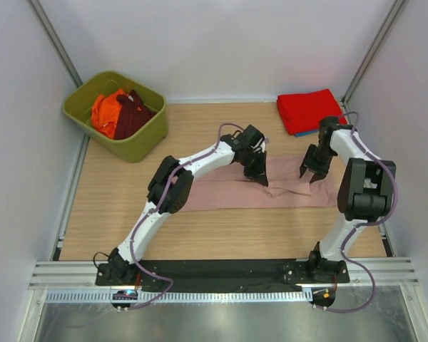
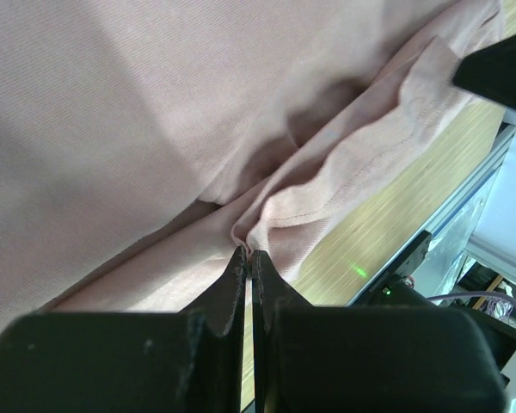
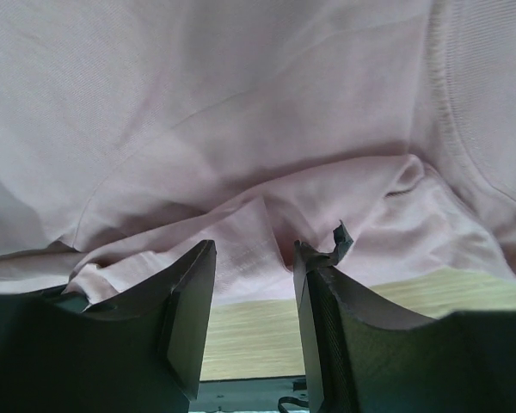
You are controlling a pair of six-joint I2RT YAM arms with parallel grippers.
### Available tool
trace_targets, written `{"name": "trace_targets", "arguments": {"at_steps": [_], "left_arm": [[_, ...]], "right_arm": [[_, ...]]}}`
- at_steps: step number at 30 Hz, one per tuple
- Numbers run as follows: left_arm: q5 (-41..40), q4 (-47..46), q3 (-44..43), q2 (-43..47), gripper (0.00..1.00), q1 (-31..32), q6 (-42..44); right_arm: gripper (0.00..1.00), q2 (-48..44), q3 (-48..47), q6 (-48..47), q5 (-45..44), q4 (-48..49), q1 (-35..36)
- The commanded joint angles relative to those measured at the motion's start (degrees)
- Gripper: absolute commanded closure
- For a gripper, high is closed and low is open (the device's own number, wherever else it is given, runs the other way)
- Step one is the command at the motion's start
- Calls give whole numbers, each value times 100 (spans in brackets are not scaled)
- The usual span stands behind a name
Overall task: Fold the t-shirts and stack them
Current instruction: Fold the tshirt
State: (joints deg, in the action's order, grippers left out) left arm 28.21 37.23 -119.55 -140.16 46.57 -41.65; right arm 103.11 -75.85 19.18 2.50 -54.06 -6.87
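Note:
The pink t-shirt's hem lies rumpled [image 1: 287, 187] beside my left gripper's pinch. My right gripper should pinch and pull the loose hem back flat toward the t-shirt's far edge [image 1: 288, 158].
A dusty-pink t-shirt [image 1: 221, 194] lies spread in a long strip across the middle of the wooden table. My left gripper [image 1: 260, 178] stands on its upper middle part; in the left wrist view the left gripper [image 2: 248, 251] is shut on a small pinched fold of the pink cloth [image 2: 155, 112]. My right gripper [image 1: 314, 174] is at the shirt's right end. In the right wrist view its jaws stand apart, the right gripper [image 3: 254, 258] open with the rumpled pink hem [image 3: 241, 112] just beyond its tips. A folded red t-shirt [image 1: 308, 109] rests on a blue one [image 1: 300, 132] at the back right.
A green bin [image 1: 146, 142] at the back left holds an orange t-shirt [image 1: 105, 112] and a maroon t-shirt [image 1: 132, 114]. Bare wood [image 1: 114, 214] shows left of and in front of the pink shirt. White walls close in the table on three sides.

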Motion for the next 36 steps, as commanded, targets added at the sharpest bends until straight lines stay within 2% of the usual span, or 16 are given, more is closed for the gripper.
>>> {"name": "trace_targets", "arguments": {"at_steps": [1, 10, 13, 15, 19, 21, 27, 32, 36], "left_arm": [[212, 38, -297, 182, 100, 37, 52], [229, 38, -350, 147, 100, 46, 25], [238, 38, -324, 147, 100, 45, 25], [220, 47, -324, 164, 100, 37, 34], [71, 65, -324, 295, 100, 37, 60], [-139, 56, -341, 375, 100, 37, 104], [-412, 65, -578, 358, 100, -165, 113], [-325, 21, -877, 129, 99, -429, -10], [-43, -375, -921, -81, 99, -526, -256]], "right_arm": [[52, 86, 62, -72, 365, 273, 19], [52, 174, 211, -116, 304, 361, 19], [57, 192, 247, -107, 347, 396, 19], [63, 157, 290, -29, 286, 414, 19], [93, 8, 212, 15, 14, 405, 19], [99, -54, 115, 16, -153, 388, 19], [99, -116, -122, 156, -31, 616, 19], [99, 25, -368, 226, 40, 906, 19], [99, 236, -483, 279, 162, 1169, 19]]}}
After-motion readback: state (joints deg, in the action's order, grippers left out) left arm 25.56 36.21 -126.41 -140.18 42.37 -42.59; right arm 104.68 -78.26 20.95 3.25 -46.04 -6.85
